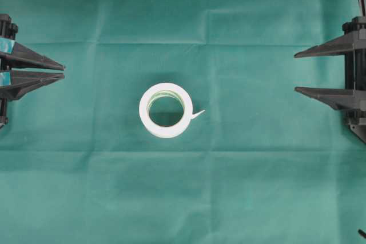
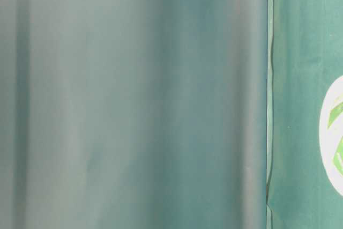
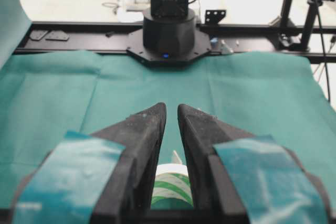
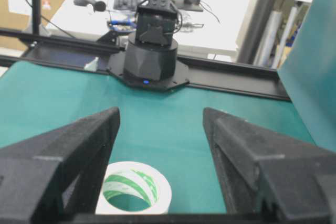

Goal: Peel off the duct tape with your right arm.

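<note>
The duct tape roll is lying loose with its tab (image 1: 198, 114) toward my right gripper. Next, my left gripper opens and grips the roll's rim (image 1: 165, 132) before the peeling starts.
The duct tape (image 1: 166, 110) is a white roll with a green-striped core, lying flat on the middle of the teal cloth. Its pointed tab (image 1: 197, 114) sticks out to the right. My right gripper (image 1: 296, 72) hovers at the right edge, far from the roll, partly open with nothing between its fingers. In the right wrist view the roll (image 4: 136, 190) sits low, left of centre, ahead of that gripper (image 4: 160, 113). My left gripper (image 1: 62, 71) is at the left edge with only a narrow gap between its tips, holding nothing. Past its fingers (image 3: 171, 107) the roll (image 3: 170, 182) shows.
A creased teal cloth (image 1: 257, 187) covers the table. The table-level view is mostly blurred teal fabric, with the roll's edge (image 2: 335, 132) at the far right. Each wrist view shows the opposite arm's black base (image 3: 169, 24) (image 4: 149, 56) on a black rail.
</note>
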